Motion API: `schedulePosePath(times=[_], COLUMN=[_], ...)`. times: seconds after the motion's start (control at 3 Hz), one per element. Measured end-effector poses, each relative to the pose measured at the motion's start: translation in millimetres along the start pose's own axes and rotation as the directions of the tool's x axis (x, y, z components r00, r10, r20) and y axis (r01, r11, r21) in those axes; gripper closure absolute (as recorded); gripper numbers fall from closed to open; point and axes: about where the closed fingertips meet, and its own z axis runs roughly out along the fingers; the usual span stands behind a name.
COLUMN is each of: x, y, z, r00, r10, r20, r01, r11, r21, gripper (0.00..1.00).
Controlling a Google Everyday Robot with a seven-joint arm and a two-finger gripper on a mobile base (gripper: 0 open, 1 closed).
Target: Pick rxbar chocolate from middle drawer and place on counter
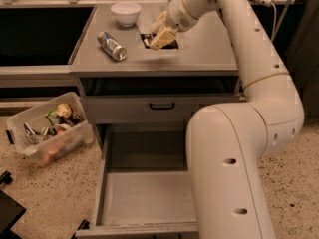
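Note:
The robot's gripper has the rxbar chocolate [168, 45] hanging nearly flat over clear counter [157, 59] beside the silver can, so the gripper should go on lowering the rxbar chocolate until it rests there, then let go.
The rxbar chocolate [170, 44], a flat black bar, is held in my gripper above the grey counter [209, 49], near its middle. My gripper [161, 29] is closed on the bar, holding it. The middle drawer [144, 198] is pulled out below, and its grey floor is bare. My arm hides the drawer's right side.
A silver can [111, 46] lies on the counter's left part and a white bowl [125, 13] stands at the back. A clear bin of snacks [47, 134] sits on the floor to the left. A closed drawer with a handle [162, 105] sits above the open drawer.

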Motion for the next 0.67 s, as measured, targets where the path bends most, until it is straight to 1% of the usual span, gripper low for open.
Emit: schedulePosePath(times=[0.33,0.67], x=[25,35], y=[5,15], z=[17,38], r00=[0.988,0.972], r10=[0.121,0.182], r20=[0.098,0.148], r01=[-0.118,-0.168], r11=[0.9923,0.9804], r21=[-0.039,-0.104], gripper=[1.0,1.0])
